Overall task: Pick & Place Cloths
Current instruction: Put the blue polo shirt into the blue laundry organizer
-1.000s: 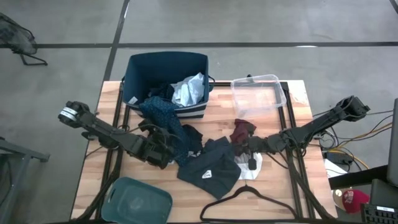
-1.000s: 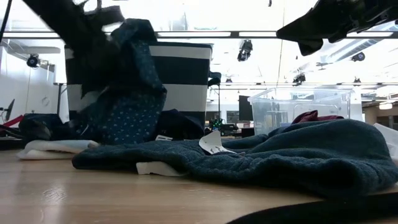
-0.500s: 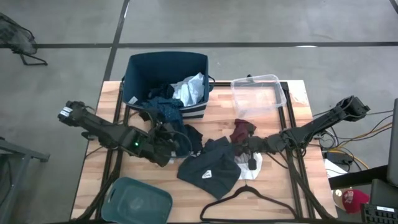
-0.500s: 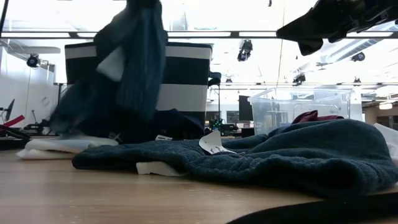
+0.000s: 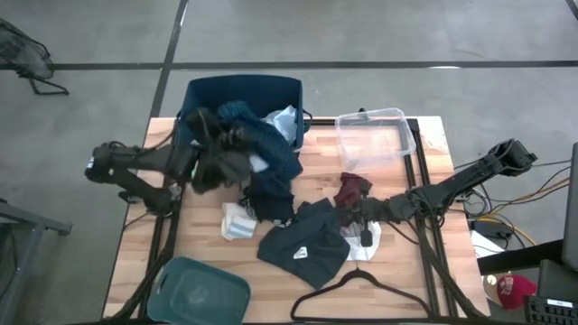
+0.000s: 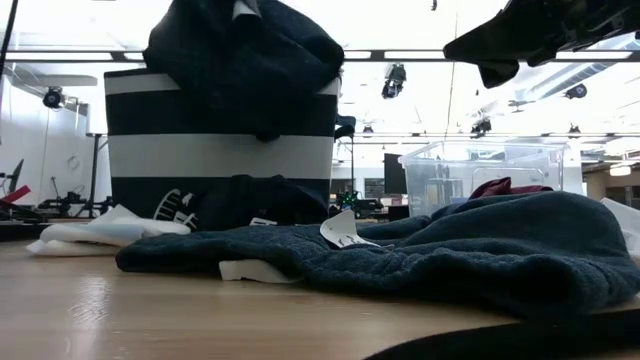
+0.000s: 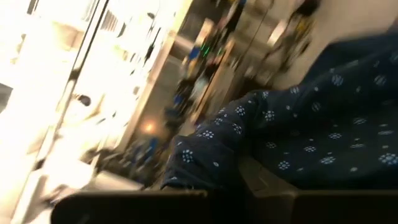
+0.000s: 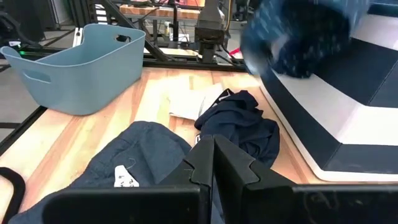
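The navy dotted cloth hangs over the bin's near rim [image 5: 278, 164], so next my left gripper moves the cloth farther in and reaches down inside the bin [image 5: 246, 101] before its fingers open.
My left gripper [image 5: 224, 150] is raised at the near rim of the navy striped bin [image 5: 194, 90], shut on a navy dotted cloth [image 5: 264, 143]. In the low view that cloth [image 6: 250, 60] bunches above the bin's rim [image 6: 220, 155]. My right gripper [image 5: 358, 217] hovers shut over the table's right half, above a maroon piece [image 5: 350, 190] and a dark teal garment with a white tag [image 5: 302, 244]. White socks [image 5: 238, 221] and a crumpled navy piece [image 5: 271, 200] lie on the table. A light blue-grey shirt [image 5: 282, 125] lies in the bin. My left gripper holds the navy dotted cloth [image 7: 298, 143] as a bunched mass. The cloth itself hides the fingers, so which part and how many layers cannot be told. The cloth is lifted clear of the table, and its lower part [image 5: 275, 162] hangs in front of the bin's near rim.
A clear plastic tub [image 5: 375, 135] stands right of the bin. A teal tub [image 5: 199, 289] sits at the near left edge, and a thin black hanger [image 5: 361, 291] lies at the near edge. Bare wood shows on the table's left side.
My left gripper has risen and swung from the table's middle toward the far edge, up to the bin's rim. The dotted cloth went with it, lifted off the table and now bunched over the rim. White socks have come into view where it lay.
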Available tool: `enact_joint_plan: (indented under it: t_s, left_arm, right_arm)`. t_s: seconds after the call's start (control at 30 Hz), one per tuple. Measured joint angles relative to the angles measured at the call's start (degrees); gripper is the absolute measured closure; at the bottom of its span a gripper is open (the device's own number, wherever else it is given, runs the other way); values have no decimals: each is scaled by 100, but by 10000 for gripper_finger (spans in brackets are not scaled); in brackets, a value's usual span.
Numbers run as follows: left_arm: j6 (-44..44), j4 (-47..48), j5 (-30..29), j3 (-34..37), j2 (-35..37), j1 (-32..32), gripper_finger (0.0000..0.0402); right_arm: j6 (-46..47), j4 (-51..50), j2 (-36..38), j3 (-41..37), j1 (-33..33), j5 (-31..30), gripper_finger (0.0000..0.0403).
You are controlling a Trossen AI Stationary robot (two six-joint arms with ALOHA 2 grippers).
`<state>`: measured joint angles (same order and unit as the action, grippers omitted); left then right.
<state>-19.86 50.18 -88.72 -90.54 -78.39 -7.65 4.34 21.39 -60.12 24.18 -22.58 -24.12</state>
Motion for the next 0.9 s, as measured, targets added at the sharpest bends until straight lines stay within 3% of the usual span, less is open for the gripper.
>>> enact_joint_plan:
  t_s: [0.43, 0.67, 0.73, 0.9]
  left_arm:
    - [-852, -203, -117, -190, -2, 2094, 388]
    - [-101, -547, 260, -573, 7, 2636, 387]
    - [372, -514, 771, -597, 21, 2654, 387]
    - [1219, -58, 3005, -590, -4, 2591, 387]
  right_arm:
    - [2, 33, 0, -74, 2, 0, 394]
    - [4, 36, 0, -74, 1, 0, 394]
    - [17, 35, 0, -74, 1, 0, 394]
    - [17, 37, 0, -80, 2, 0, 394]
